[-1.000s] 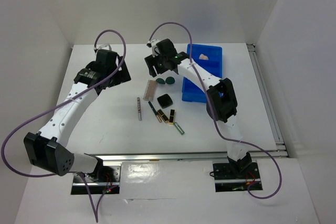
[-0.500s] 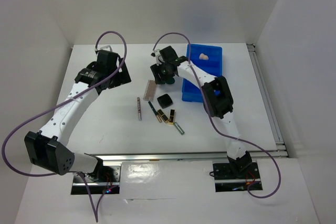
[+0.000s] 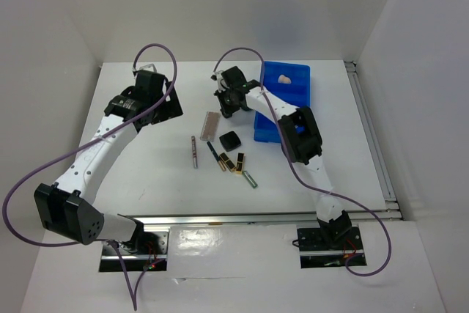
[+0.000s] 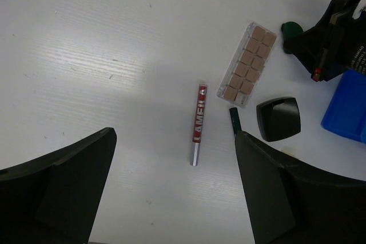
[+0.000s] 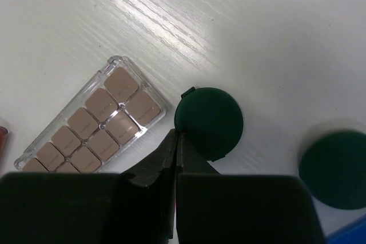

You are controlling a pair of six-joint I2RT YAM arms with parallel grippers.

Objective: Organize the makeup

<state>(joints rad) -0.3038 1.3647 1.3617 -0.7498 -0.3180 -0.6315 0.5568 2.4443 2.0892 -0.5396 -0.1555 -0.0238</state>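
The pad's rim sits where my right gripper's shut fingers meet, so I should keep them shut and next carry the round dark green pad to the blue bin.
My right gripper is shut, its tips meeting at the left rim of a round dark green pad on the table; nothing shows between the fingers. A second green pad lies to its right, and the tan palette to its left. My left gripper hangs open above the table, over a red pencil. Beside the pencil lie a dark green pencil and the black square compact. Two black-gold lipsticks and a green tube lie nearer the arm bases.
The blue bin stands at the back right with the peach sponge inside it. White walls close in the table at the back and both sides. The right arm's elbow hangs over the bin's near end.
The right gripper has come down and a little right onto the green pads, and its jaws have gone from open to shut. The left arm has stayed put.
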